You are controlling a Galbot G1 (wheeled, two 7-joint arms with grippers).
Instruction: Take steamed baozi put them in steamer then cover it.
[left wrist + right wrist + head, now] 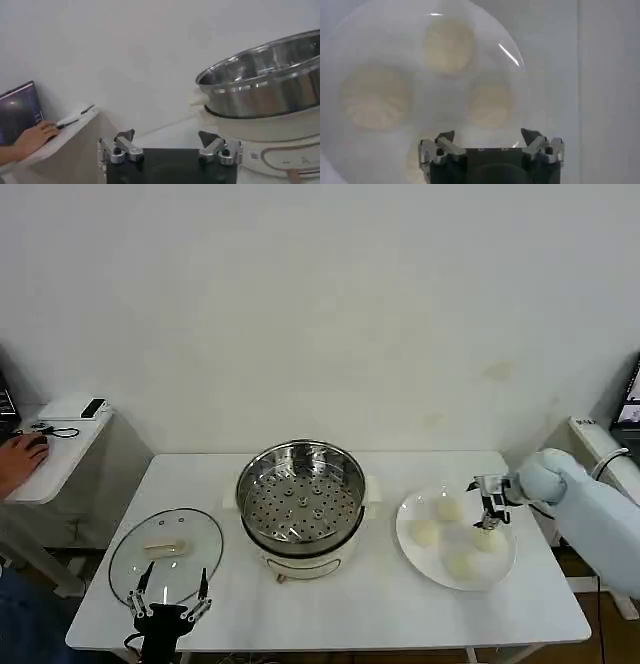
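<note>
My gripper will lift the cream-white baozi at the back [448, 509] free by itself, because clear gaps [453, 535] keep the baozi apart. Its neighbours will stay in place.
The steamer [300, 496], a shiny steel pot with a perforated tray on a white base, stands uncovered at the table's middle; its wall [265, 85] is also in the left wrist view. Several cream-white baozi lie on a white plate [410, 552] to its right, among them one at the back [447, 507] and one at the front [460, 564]. My right gripper [490, 510] hangs open just over the plate's right side, above a baozi [487, 539]. From that wrist the open gripper [487, 135] faces the baozi [490, 104]. My left gripper [168, 594] [165, 136] waits open near the table's front left.
A glass lid [165, 552] with a cream handle lies flat on the table's left, just beyond my left gripper. A low white side table [60, 449] stands past the table's left edge. Bare tabletop [370, 599] runs along the front.
</note>
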